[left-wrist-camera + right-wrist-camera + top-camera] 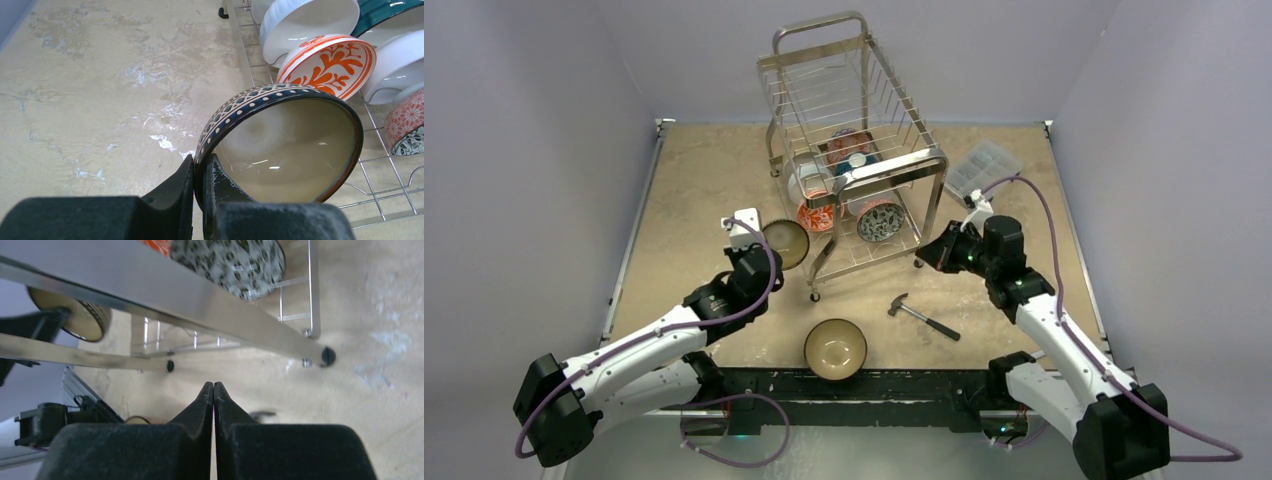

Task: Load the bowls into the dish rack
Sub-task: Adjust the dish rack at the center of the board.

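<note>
The rack's front leg (826, 262) separates the patterned bowl from the lower level's free space, so my right gripper should turn the rack's long side (797, 135) toward the front.
My left gripper (200, 162) is shut on the rim of a dark patterned bowl (285, 145) with a cream inside, one finger inside and one outside. It holds the bowl tilted at the left front of the dish rack (894, 172), just above the lower tier's wire edge (250, 65). That tier holds several bowls, among them an orange-and-white one (330, 62), a white one (305, 22) and a speckled one (880, 221). A larger copper-brown bowl (835, 349) sits upright on the table near the front edge. My right gripper (214, 387) is shut and empty beside the rack's right front leg (315, 352).
A hammer (924, 317) lies on the table between the copper-brown bowl and the right arm. A clear plastic compartment box (984, 166) rests at the back right. The rack's leg feet (815, 296) stand close to both grippers.
</note>
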